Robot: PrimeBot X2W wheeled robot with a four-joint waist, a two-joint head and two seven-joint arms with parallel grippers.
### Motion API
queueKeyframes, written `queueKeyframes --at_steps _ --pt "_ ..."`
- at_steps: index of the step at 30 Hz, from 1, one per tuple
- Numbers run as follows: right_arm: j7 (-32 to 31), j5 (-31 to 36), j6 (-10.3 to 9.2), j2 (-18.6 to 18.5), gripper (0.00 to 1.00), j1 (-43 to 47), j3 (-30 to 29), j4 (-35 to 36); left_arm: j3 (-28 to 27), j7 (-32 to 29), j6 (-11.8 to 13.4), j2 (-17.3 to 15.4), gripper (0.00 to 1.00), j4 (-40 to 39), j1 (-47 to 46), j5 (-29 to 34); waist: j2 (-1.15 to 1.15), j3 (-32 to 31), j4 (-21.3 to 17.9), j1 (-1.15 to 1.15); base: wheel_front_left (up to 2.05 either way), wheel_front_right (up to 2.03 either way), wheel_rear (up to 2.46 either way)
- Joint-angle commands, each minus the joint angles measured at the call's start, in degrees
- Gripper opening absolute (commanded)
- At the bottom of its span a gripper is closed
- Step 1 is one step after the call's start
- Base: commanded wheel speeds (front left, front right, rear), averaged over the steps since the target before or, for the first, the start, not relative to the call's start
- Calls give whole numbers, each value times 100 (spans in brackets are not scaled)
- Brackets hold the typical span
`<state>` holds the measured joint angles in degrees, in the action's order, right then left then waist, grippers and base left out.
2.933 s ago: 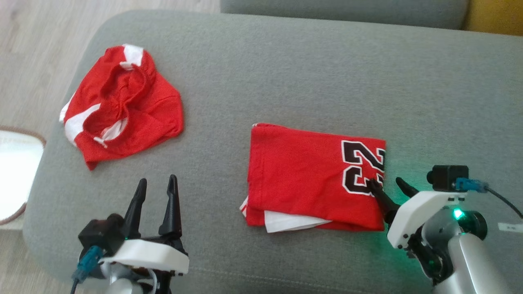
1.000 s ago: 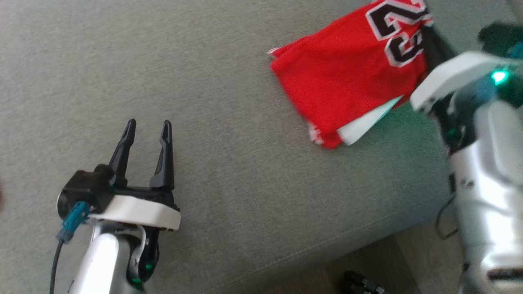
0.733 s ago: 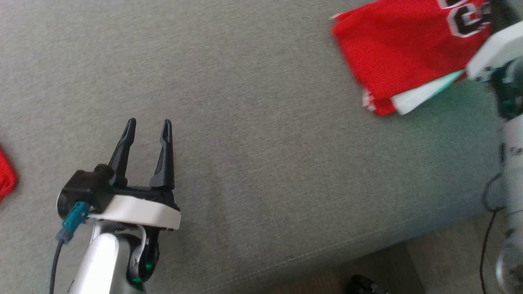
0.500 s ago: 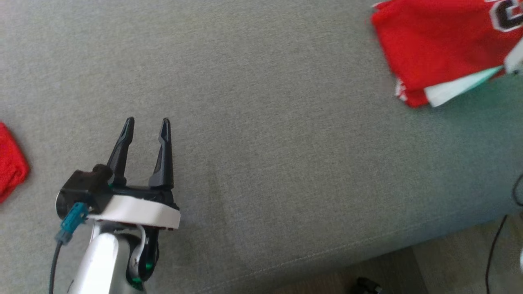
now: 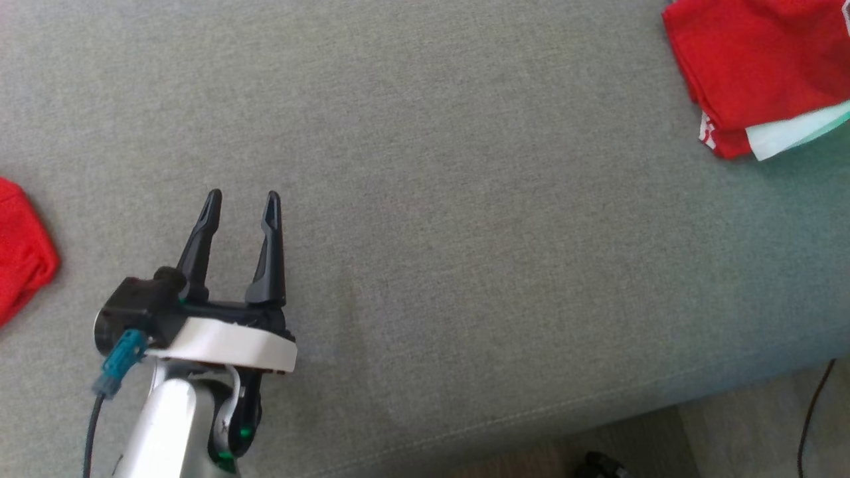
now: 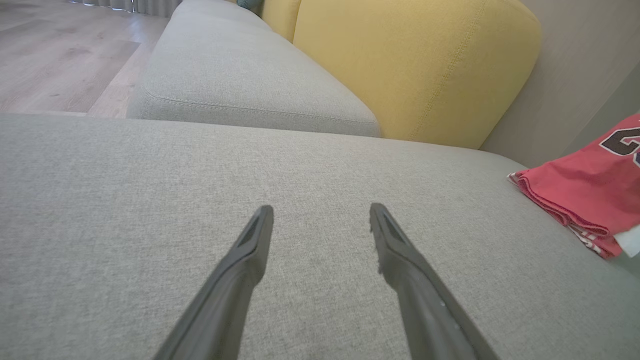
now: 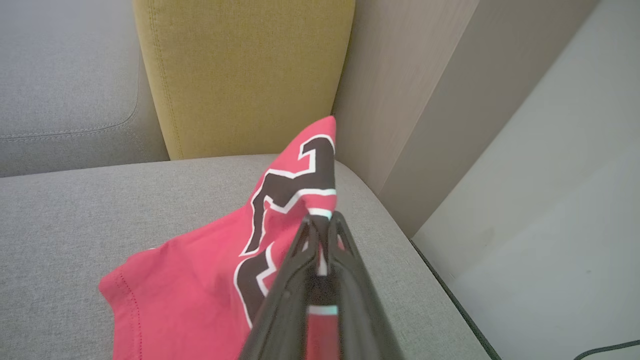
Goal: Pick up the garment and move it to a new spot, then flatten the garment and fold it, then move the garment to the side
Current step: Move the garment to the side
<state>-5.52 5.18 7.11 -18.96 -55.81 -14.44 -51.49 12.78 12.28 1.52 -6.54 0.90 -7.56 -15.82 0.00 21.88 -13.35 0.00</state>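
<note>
I expect the red cloth [image 5: 17, 251] to hang down in folds and stay crumpled when I lift it, because the red cloth's edge lies bunched in soft creases [image 5: 38, 275].
The folded red garment [image 5: 764, 66] with black-and-white numbers lies at the head view's top right corner, near the grey sofa seat's right end; a white inner layer pokes from its near edge. My right gripper [image 7: 320, 222] is shut on the garment [image 7: 210, 270], pinching its numbered edge so that corner stands up off the cushion. My left gripper [image 5: 241, 199] hovers open over bare cushion at lower left, nothing between its fingers; in its wrist view the gripper [image 6: 321, 215] has the garment [image 6: 585, 195] far to its right.
A second red cloth [image 5: 20, 259] shows at the left edge. The grey seat cushion [image 5: 465, 232] ends at a front seam, with floor and a cable [image 5: 813, 398] at lower right. A yellow back cushion [image 7: 240, 70] and a pale wall panel [image 7: 425, 110] stand beyond the garment.
The head camera has swung, so the garment has slid to the picture's top right and my right arm has left the frame. The right gripper was open beside the garment at first. My left gripper stays open.
</note>
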Motion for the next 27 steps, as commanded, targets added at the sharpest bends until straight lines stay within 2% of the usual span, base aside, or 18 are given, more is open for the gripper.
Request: queueKeyframes --at_steps 1,2,3,10,16,27 --pt "78 72 37 -74 60 -137 11 152 -120 48 18 -60 100 -196 -152 -44 0 -2 10 0 0 0 0" --pt "88 114 37 -44 90 -125 -4 118 -114 50 22 -58 100 -189 -154 -48 0 -5 18 0 0 0 0" --pt "104 151 37 -18 100 -117 -21 89 -108 50 25 -55 100 -181 -157 -52 0 -7 26 0 0 0 0" --pt "267 330 37 116 100 -149 -46 -34 -88 64 41 -54 100 -141 -181 -87 0 -23 79 0 0 0 0" --pt "518 217 37 255 100 -140 144 -48 -88 107 50 -22 100 -49 -190 -151 0 -164 173 0 0 0 0" --pt "1154 -568 37 712 100 467 1052 457 -246 228 102 111 100 311 -139 -384 0 -777 562 0 0 0 0"
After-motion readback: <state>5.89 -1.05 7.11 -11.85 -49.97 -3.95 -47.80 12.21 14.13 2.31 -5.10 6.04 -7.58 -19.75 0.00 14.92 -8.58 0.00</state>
